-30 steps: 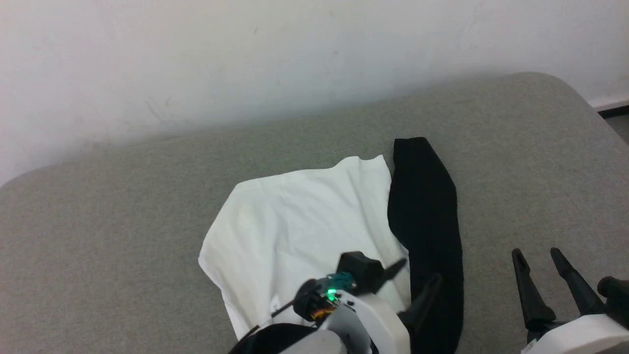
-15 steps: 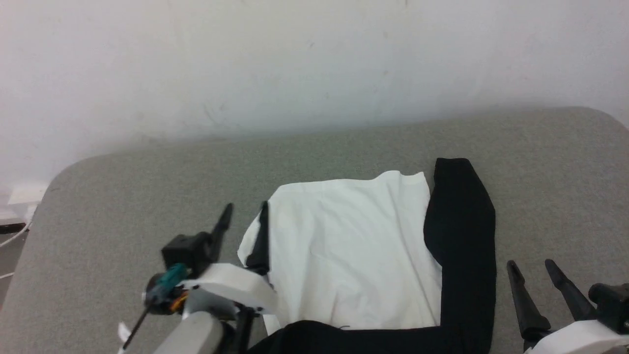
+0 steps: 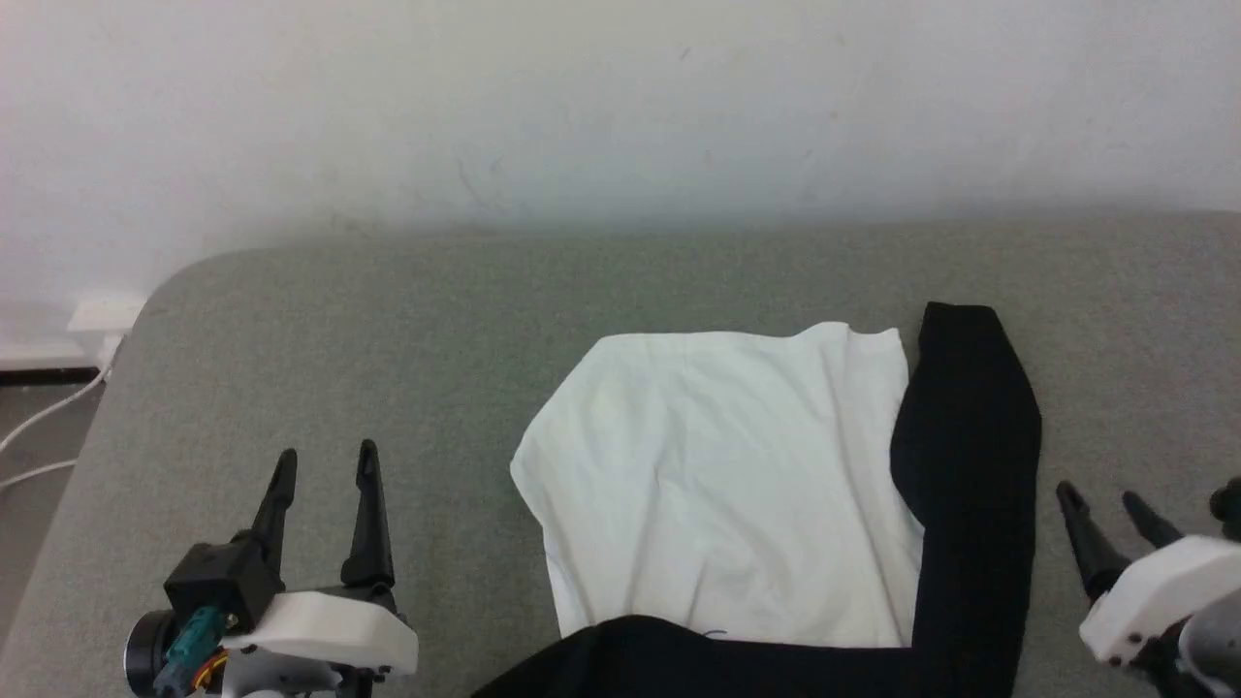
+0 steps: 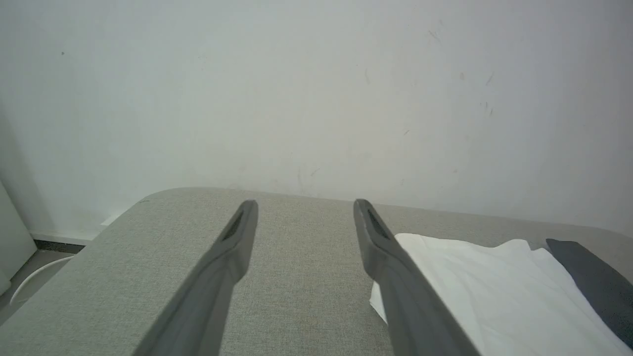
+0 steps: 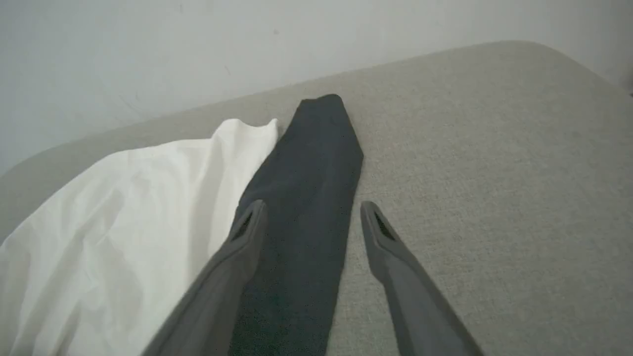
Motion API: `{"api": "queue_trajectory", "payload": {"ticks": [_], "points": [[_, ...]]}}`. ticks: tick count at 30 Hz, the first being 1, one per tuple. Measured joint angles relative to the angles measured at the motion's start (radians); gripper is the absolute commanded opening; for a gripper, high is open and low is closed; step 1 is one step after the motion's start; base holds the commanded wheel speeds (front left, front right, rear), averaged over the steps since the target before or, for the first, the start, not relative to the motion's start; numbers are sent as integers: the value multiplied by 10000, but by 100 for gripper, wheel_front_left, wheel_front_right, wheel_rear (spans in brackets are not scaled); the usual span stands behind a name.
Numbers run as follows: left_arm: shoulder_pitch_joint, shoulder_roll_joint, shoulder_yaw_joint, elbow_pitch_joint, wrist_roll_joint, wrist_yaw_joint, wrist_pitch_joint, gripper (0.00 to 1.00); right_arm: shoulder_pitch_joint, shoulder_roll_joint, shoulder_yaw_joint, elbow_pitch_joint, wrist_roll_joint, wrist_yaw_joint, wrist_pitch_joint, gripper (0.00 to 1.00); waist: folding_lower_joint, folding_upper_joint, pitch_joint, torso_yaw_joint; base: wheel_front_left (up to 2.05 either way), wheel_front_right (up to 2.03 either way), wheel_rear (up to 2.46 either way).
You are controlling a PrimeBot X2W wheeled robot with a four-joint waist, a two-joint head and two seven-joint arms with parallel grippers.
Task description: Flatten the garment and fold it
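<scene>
The white cloth has soft creases running down it, so it will fold over and cover the black band when I bring its far edge closer.
The garment lies folded on the grey cushioned surface: a white panel with a black strip along its right side and a black band across its near edge. My left gripper hovers open at the lower left, well clear of the cloth, nothing between its fingers. In the left wrist view the left gripper points at the wall, the garment to its right. My right gripper is open at the lower right, just beside the black strip. In the right wrist view the right gripper stands over the garment, at the black strip's right edge.
A pale wall rises directly behind the surface. At the far left the surface's rounded corner drops to the floor, where white cables and a white box lie. Bare grey surface stretches left of and behind the garment.
My left gripper has left the garment and swung out to the lower left, open. The head camera has turned, shifting the whole picture right. The right gripper sits lower and farther right in the view.
</scene>
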Motion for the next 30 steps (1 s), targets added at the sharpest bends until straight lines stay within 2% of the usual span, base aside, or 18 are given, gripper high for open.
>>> {"api": "queue_trajectory", "payload": {"ticks": [8, 16, 27, 28, 29, 30], "points": [[-225, -293, 36, -587, 418, -174, 0, 100, -3475, -1634, -345, 3599, 1361, -8, 1837, 100, 2, 0, 990, 364, 0, 0, 0], [-1005, -757, 8, -1174, 851, -257, 0, 100, -6357, -2805, -155, 5628, 1779, -8, 3505, 100, 3, 0, 2322, 816, 0, 0, 0], [-1512, -1229, -121, -1126, 1229, -445, 0, 100, -7770, -3279, -159, 7438, 1348, -8, 4420, 98, -1, 0, 3731, 1538, 0, 0, 0], [-1512, -1252, -117, -1095, 1273, -449, 0, 100, -7850, -3323, -190, 7543, 1344, -8, 4571, 88, 0, 0, 3778, 1594, 0, 0, 0], [-1511, -1267, -109, -1068, 1306, -508, 0, 100, -7945, -3359, -238, 7653, 1348, -8, 4694, 29, 0, 0, 3814, 1639, 0, 0, 0], [-1511, -1281, -102, -1034, 1319, -522, 0, 100, -8031, -3388, -272, 7747, 1358, -8, 4836, 0, 0, 0, 3831, 1670, 0, 0, 0]]}}
